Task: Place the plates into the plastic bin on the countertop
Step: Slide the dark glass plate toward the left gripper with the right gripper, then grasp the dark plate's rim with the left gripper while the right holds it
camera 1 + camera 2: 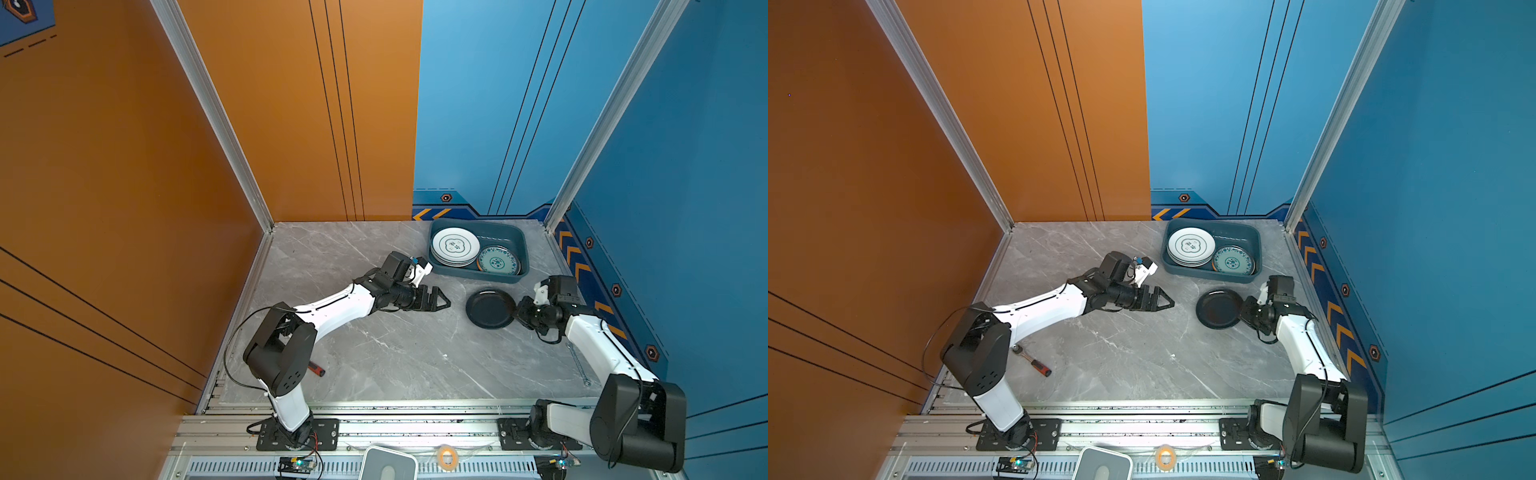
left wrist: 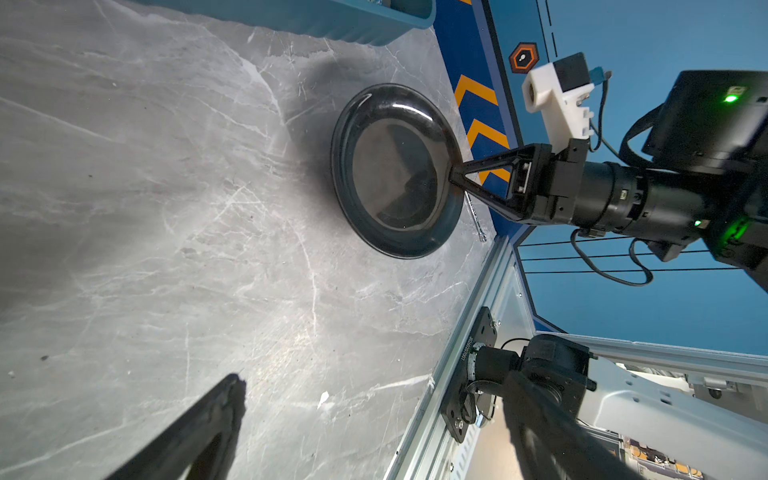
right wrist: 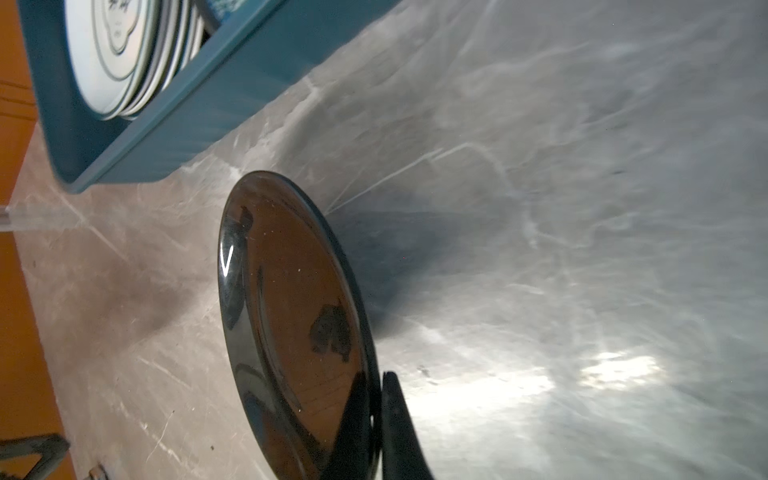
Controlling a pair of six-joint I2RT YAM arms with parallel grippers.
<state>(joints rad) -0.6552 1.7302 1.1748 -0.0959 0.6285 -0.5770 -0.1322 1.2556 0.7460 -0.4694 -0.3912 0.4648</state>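
My left gripper should hold the opposite rim (image 1: 468, 308) while my right gripper gets a deeper grip, because my right gripper is pinching the black plate only at its rim (image 1: 513, 309).
A black plate (image 1: 490, 308) (image 1: 1219, 308) is held above the grey countertop (image 1: 374, 353) in front of the plastic bin (image 1: 519, 245) (image 1: 1255, 243). My right gripper (image 1: 517, 309) (image 1: 1244, 309) (image 3: 376, 399) is shut on the plate's right rim, one finger above and one below (image 2: 453, 176). The gripped side looks slightly raised. Inside the bin, a stack of white plates (image 1: 455, 246) stands beside a teal-patterned plate (image 1: 498, 261). My left gripper (image 1: 442, 300) (image 1: 1167, 301) (image 2: 374, 378) hangs open and empty to the left of the black plate.
A red-handled ratchet wrench (image 1: 1038, 365) lies near the left arm's base. A thin metal key (image 1: 579, 365) rests along the right wall. Orange and blue walls enclose the countertop. An aluminium rail (image 1: 374, 405) runs along the front, with a tape roll (image 1: 446, 456) beyond it.
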